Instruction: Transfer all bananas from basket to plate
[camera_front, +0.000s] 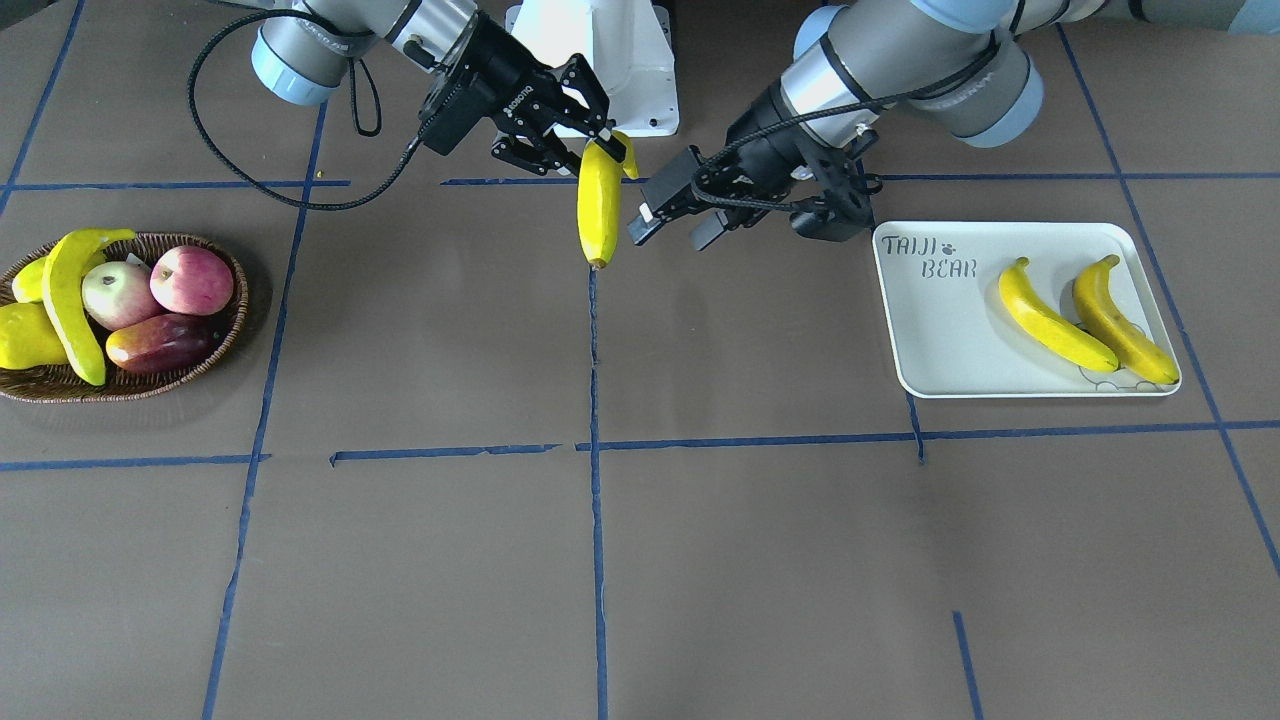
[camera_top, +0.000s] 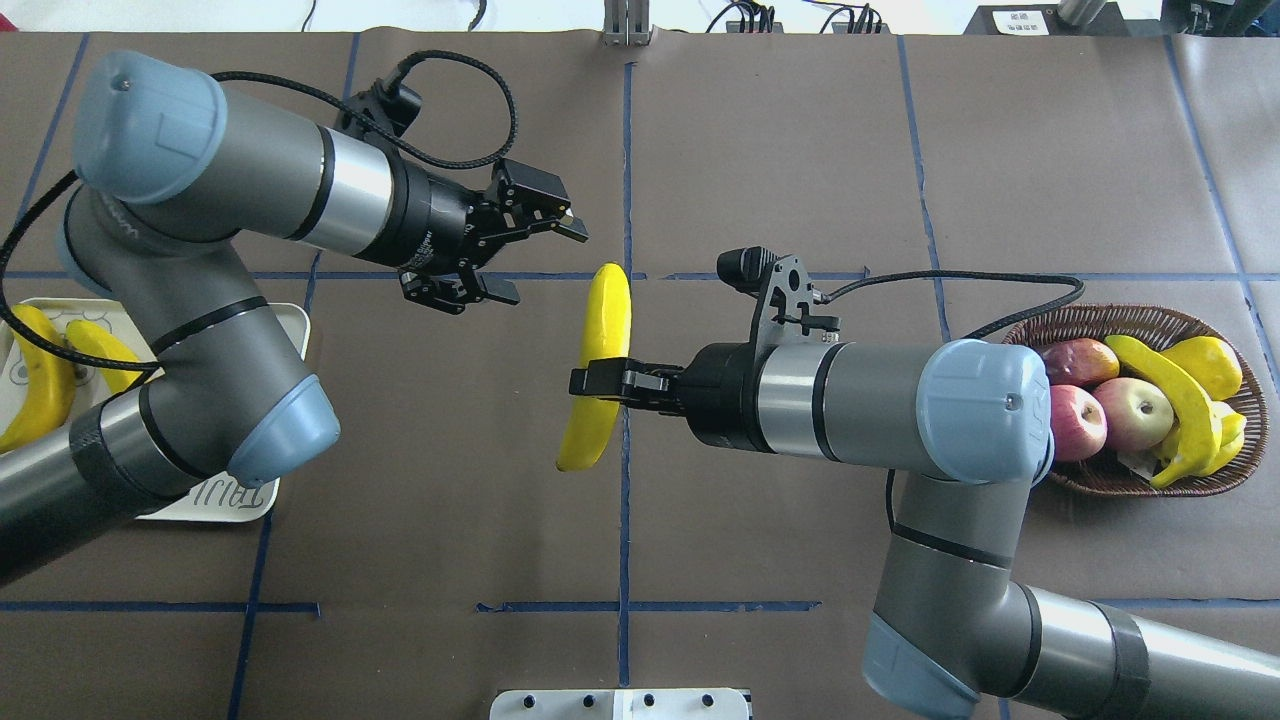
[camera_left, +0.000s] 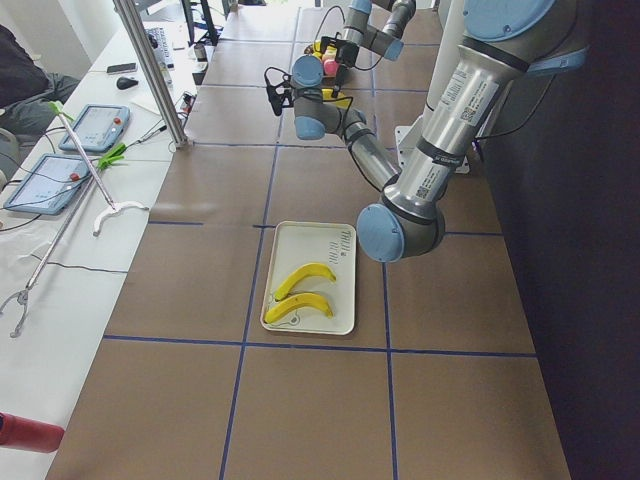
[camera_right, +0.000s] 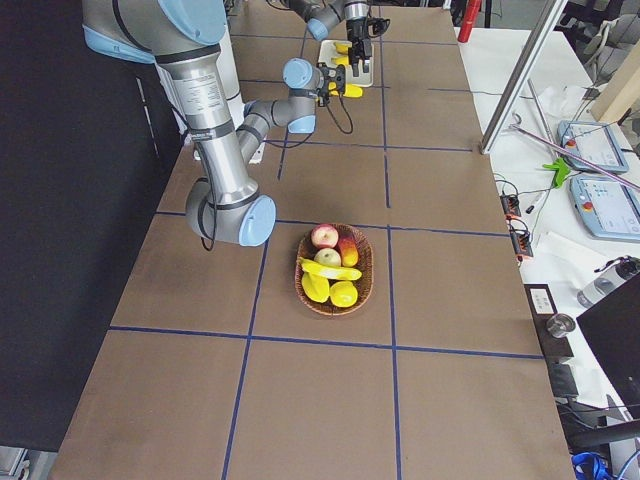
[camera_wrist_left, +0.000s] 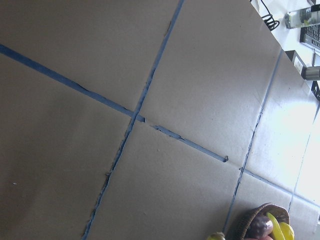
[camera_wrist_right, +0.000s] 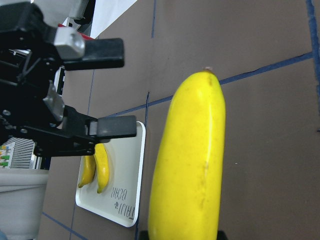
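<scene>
The white plate (camera_front: 960, 330) is on my left gripper's side, far from my right gripper's banana, so next my left gripper grabs the banana's loose end (camera_front: 597, 226) before placing it.
My right gripper (camera_top: 598, 382) is shut on the middle of a long yellow banana (camera_front: 598, 205), held in the air over the table's centre line. In the right wrist view this banana (camera_wrist_right: 192, 165) stands large in the middle of the frame. My left gripper (camera_top: 540, 260) is open and empty, a short way from the banana's far end and apart from it. Two bananas (camera_front: 1055, 325) (camera_front: 1125, 320) lie side by side on the white plate (camera_front: 940, 330). Another banana (camera_front: 65, 300) lies across the fruit in the wicker basket (camera_front: 130, 385).
The basket also holds two red-pink apples (camera_front: 190, 280), a dark red fruit (camera_front: 160, 342) and plump yellow-green fruits (camera_front: 25, 335). The white robot base (camera_front: 600, 60) stands behind the held banana. Tablets and cables lie on the side bench (camera_left: 60, 170).
</scene>
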